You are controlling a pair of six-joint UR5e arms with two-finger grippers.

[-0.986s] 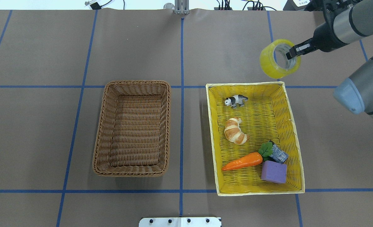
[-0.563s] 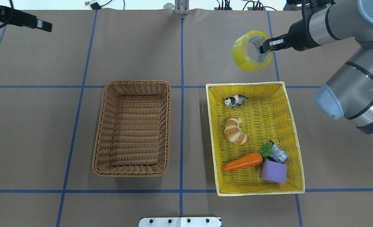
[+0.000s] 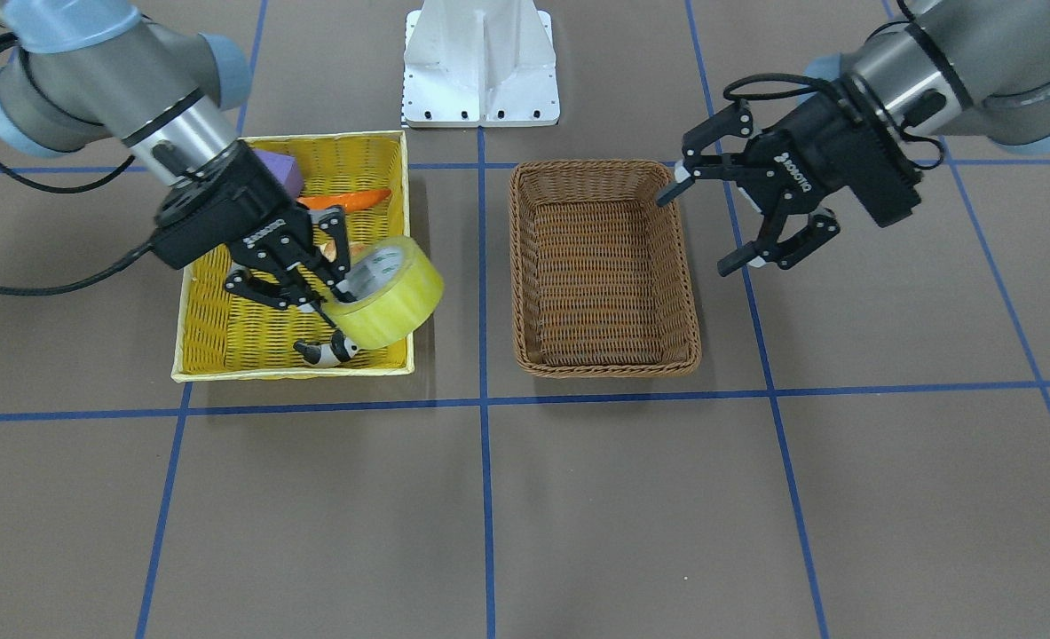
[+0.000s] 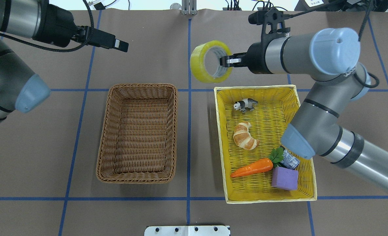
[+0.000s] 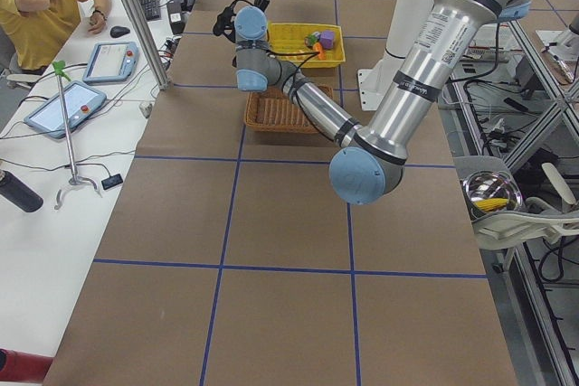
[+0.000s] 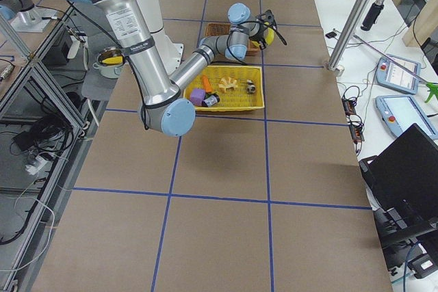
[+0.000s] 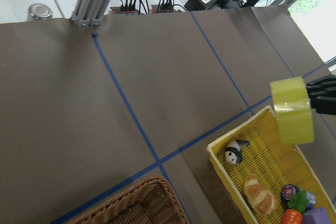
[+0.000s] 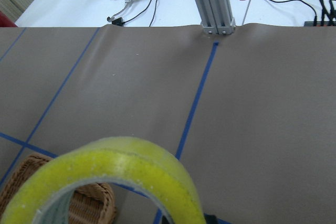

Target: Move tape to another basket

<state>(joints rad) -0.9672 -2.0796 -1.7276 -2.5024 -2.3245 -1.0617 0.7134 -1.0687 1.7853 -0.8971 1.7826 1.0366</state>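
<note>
The tape [image 3: 401,307] has a broad, flat ring side [image 3: 406,257], so it will tip onto its flat side and stay when the robot lowers it into the brown basket.
My right gripper [image 4: 223,61] is shut on the wall of the yellow-green tape roll [image 4: 210,61], one finger inside its grey-white core. It holds the roll in the air, on edge, near the table's blue centre line and just past the yellow basket's far left corner. The front view shows the same grip [image 3: 334,286] on the tape [image 3: 391,302]. The tape also shows in the left wrist view [image 7: 294,111] and the right wrist view [image 8: 115,171]. The brown wicker basket [image 4: 103,154] stands empty at centre left. My left gripper [image 3: 698,231] is open and empty, raised beside that basket.
The yellow woven basket [image 4: 218,137] on the right holds a toy panda [image 4: 244,104], a croissant [image 4: 245,136], a carrot [image 4: 253,167], a purple block [image 4: 284,178] and a small blue-white cylinder [image 4: 291,161]. The robot's base plate [image 4: 187,230] sits at the near edge.
My right arm has carried the tape leftwards, from beyond the yellow basket's far right corner to the centre line. My left arm has come in from the left towards the middle.
</note>
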